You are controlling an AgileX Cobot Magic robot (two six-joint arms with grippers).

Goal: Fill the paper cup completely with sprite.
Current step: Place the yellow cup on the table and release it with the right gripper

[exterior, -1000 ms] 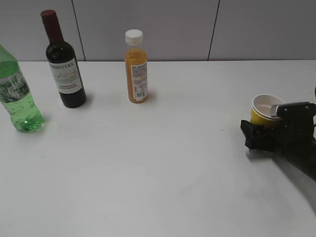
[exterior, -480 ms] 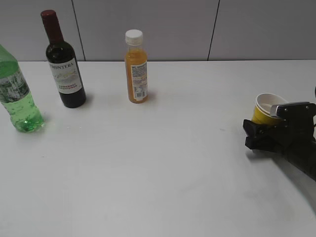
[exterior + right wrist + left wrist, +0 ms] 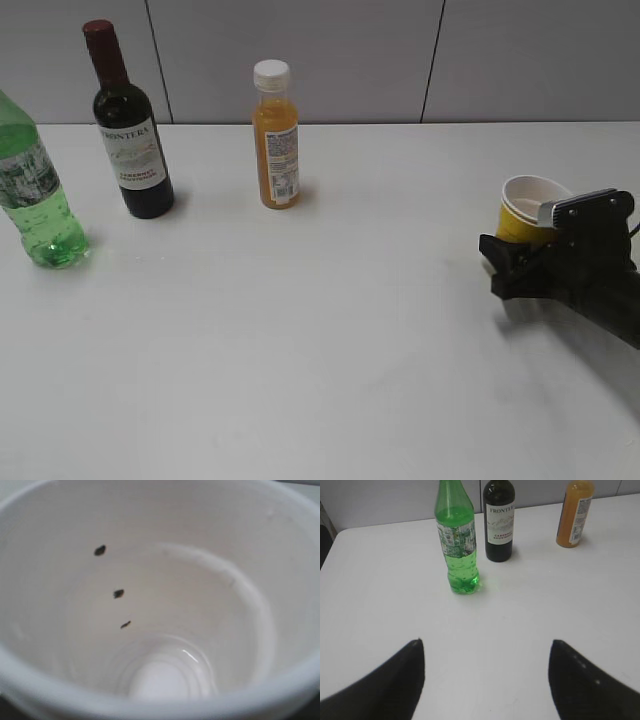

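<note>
I should keep carrying the yellow paper cup (image 3: 524, 212) with my right gripper to the white table's middle (image 3: 283, 312), since the cup is upright and that spot is open. I should let go once the cup's base is resting.
The yellow paper cup (image 3: 520, 208) is at the right of the table, gripped by my right gripper (image 3: 520, 245), whose black fingers close on its lower part. The right wrist view looks straight into the cup's white inside (image 3: 165, 605), which has three small dark specks on its wall; the fingers are hidden there. The green sprite bottle (image 3: 35, 200) stands at the far left edge, with clear fizzy liquid in its lower half. In the left wrist view the bottle (image 3: 457, 545) stands ahead of my left gripper (image 3: 486, 647), which is open, empty and well short of it.
A dark wine bottle (image 3: 130, 130) stands right of the green bottle, and an orange juice bottle (image 3: 275, 140) stands further right at the back. Both also show in the left wrist view: the wine bottle (image 3: 499, 520) and the juice bottle (image 3: 575, 515). A white table (image 3: 300, 330).
My right gripper has moved a little left and up with the paper cup. The cup leaned briefly and now sits more upright. The bottles have not moved.
</note>
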